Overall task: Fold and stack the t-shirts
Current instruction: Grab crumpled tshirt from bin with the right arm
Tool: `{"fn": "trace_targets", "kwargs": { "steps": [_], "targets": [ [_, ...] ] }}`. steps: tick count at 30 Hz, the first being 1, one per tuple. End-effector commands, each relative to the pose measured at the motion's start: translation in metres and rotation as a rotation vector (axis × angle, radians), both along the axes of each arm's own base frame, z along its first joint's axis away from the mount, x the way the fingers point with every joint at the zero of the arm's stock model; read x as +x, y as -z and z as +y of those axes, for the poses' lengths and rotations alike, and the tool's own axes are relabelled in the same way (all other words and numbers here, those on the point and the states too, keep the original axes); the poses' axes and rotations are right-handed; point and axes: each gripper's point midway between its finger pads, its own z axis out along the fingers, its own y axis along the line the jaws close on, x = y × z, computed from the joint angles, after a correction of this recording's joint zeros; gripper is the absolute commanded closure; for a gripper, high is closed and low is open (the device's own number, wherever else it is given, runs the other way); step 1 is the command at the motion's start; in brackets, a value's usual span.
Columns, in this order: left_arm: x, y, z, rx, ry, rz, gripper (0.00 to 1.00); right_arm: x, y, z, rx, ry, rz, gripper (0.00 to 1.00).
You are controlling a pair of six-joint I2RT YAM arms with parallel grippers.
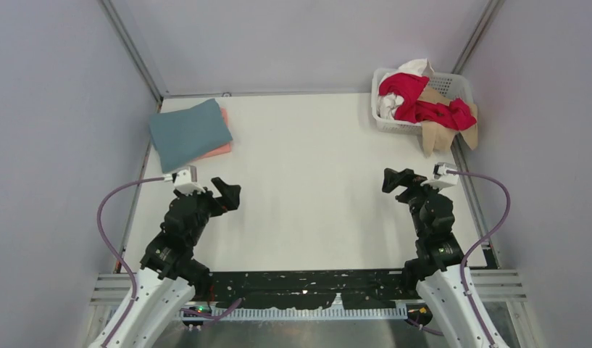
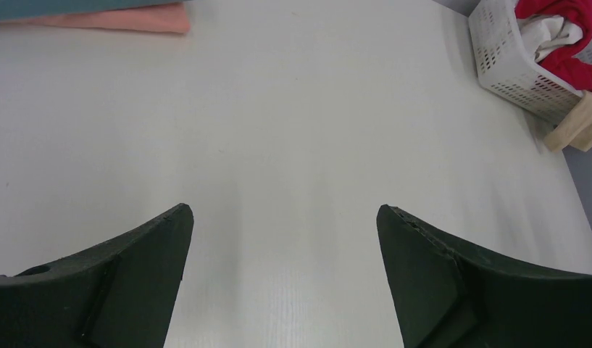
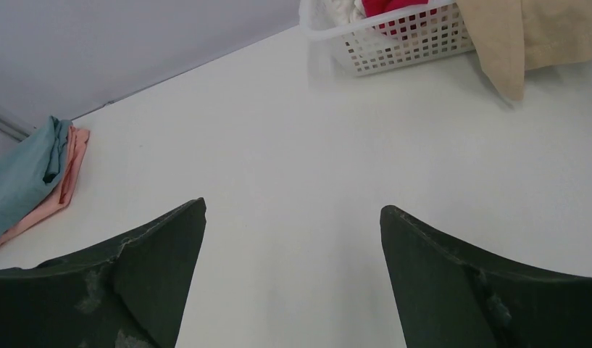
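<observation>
I should go on moving my right gripper into the basket before I close it on the red cloth [image 1: 414, 83], because the bright red t-shirt [image 1: 401, 88] is lying on top of the white and tan ones.
A folded teal-blue t-shirt [image 1: 188, 133] lies on a folded salmon pink t-shirt [image 1: 222, 148] at the table's back left; the pair also shows in the right wrist view [image 3: 24, 174]. A bright red t-shirt [image 1: 420, 101], a white one [image 1: 388, 106] and a tan one [image 1: 439, 135] lie crumpled in the white basket [image 1: 452, 82] at the back right, the tan one hanging over its front. My left gripper [image 1: 227, 194] is open and empty above the near left of the table. My right gripper [image 1: 395, 180] is open and empty at the near right.
Grey walls enclose the white table [image 1: 307, 181] on three sides. The basket stands in the back right corner, also seen in the left wrist view [image 2: 510, 65]. A black perforated strip [image 1: 300, 288] runs along the near edge between the arm bases.
</observation>
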Motion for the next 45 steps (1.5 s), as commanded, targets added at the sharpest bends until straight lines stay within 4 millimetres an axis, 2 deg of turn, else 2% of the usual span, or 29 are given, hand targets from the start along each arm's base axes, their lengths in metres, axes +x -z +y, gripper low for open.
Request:
{"fn": "trace_targets", "kwargs": {
  "steps": [1,2,3,4,5,6,8,12,13,18,19,21,22,23,24,25,26,27,28,29,30,31,32,33,34,35,37,41,45],
  "targets": [
    [0.006,-0.007,0.0,0.005,-0.009,-0.022,0.01,0.006,-0.015,-0.014,0.024,0.094,0.006,0.05],
    [0.007,-0.007,-0.001,0.006,-0.007,-0.019,0.01,0.007,-0.019,-0.016,0.019,0.103,0.024,0.05],
    [0.008,-0.006,-0.002,0.007,-0.005,-0.015,0.01,0.009,-0.012,-0.019,0.009,0.124,0.073,0.05],
    [0.01,-0.006,-0.002,0.009,-0.006,-0.011,0.01,0.012,-0.026,-0.019,0.013,0.13,0.06,0.05],
    [0.011,-0.006,-0.003,0.011,-0.006,-0.006,0.01,0.018,-0.019,-0.021,-0.001,0.144,0.112,0.05],
    [0.013,-0.006,-0.004,0.013,-0.006,-0.003,0.01,0.024,-0.038,-0.02,0.003,0.147,0.092,0.05],
    [0.016,-0.005,-0.005,0.021,-0.005,0.012,0.01,0.041,-0.05,-0.016,-0.024,0.134,0.125,0.05],
    [0.022,-0.004,-0.008,0.029,-0.002,0.024,0.01,0.089,-0.067,-0.02,-0.127,0.171,0.227,0.05],
    [0.023,-0.003,-0.009,0.034,0.0,0.029,0.01,0.108,-0.074,-0.025,-0.154,0.191,0.271,0.05],
    [0.026,0.002,-0.007,0.048,-0.012,0.03,0.01,0.165,-0.085,-0.068,-0.23,0.291,0.424,0.05],
    [0.028,0.003,-0.007,0.05,-0.016,0.026,0.01,0.184,-0.088,-0.071,-0.237,0.281,0.418,0.05],
    [0.03,0.002,-0.006,0.053,-0.022,0.024,0.01,0.212,-0.088,-0.07,-0.265,0.231,0.419,0.05],
    [0.031,0.002,-0.007,0.055,-0.023,0.025,0.01,0.225,-0.073,-0.071,-0.288,0.224,0.457,0.05],
    [0.032,0.002,-0.007,0.058,-0.022,0.027,0.01,0.235,-0.087,-0.072,-0.296,0.225,0.432,0.05],
    [0.033,0.003,-0.007,0.061,-0.022,0.029,0.01,0.248,-0.069,-0.073,-0.332,0.207,0.469,0.05],
    [0.034,0.003,-0.008,0.066,-0.023,0.034,0.01,0.258,-0.082,-0.078,-0.338,0.22,0.441,0.04],
    [0.035,0.005,-0.007,0.073,-0.025,0.042,0.01,0.268,-0.067,-0.089,-0.36,0.237,0.474,0.04],
    [0.036,0.005,-0.007,0.077,-0.031,0.048,0.01,0.276,-0.078,-0.093,-0.368,0.249,0.451,0.03],
    [0.037,0.006,-0.006,0.085,-0.036,0.054,0.01,0.285,-0.065,-0.098,-0.397,0.253,0.476,0.02],
    [0.037,0.008,-0.005,0.093,-0.041,0.064,0.01,0.293,-0.075,-0.1,-0.409,0.247,0.449,0.01],
    [0.038,0.008,-0.004,0.098,-0.046,0.066,0.01,0.301,-0.064,-0.101,-0.456,0.221,0.463,0.01],
    [0.039,0.009,-0.003,0.104,-0.05,0.073,0.01,0.308,-0.069,-0.098,-0.479,0.187,0.444,0.0],
    [0.039,0.011,-0.003,0.11,-0.052,0.08,0.01,0.313,-0.056,-0.098,-0.535,0.149,0.473,0.0],
    [0.04,0.012,-0.003,0.114,-0.054,0.084,0.01,0.318,-0.063,-0.097,-0.574,0.123,0.459,0.0],
    [0.04,0.013,-0.003,0.116,-0.054,0.089,0.01,0.322,-0.054,-0.098,-0.594,0.108,0.474,0.0],
    [0.041,0.013,-0.003,0.117,-0.054,0.091,0.01,0.325,-0.059,-0.099,-0.632,0.096,0.464,0.0],
    [0.041,0.015,-0.003,0.123,-0.053,0.099,0.01,0.332,-0.054,-0.099,-0.692,0.062,0.467,0.0],
    [0.042,0.018,-0.002,0.132,-0.059,0.113,0.01,0.339,-0.035,-0.089,-0.794,-0.069,0.477,0.03],
    [0.043,0.02,-0.001,0.142,-0.064,0.123,0.01,0.346,-0.025,-0.096,-0.84,-0.052,0.495,0.04]
  ]
}}
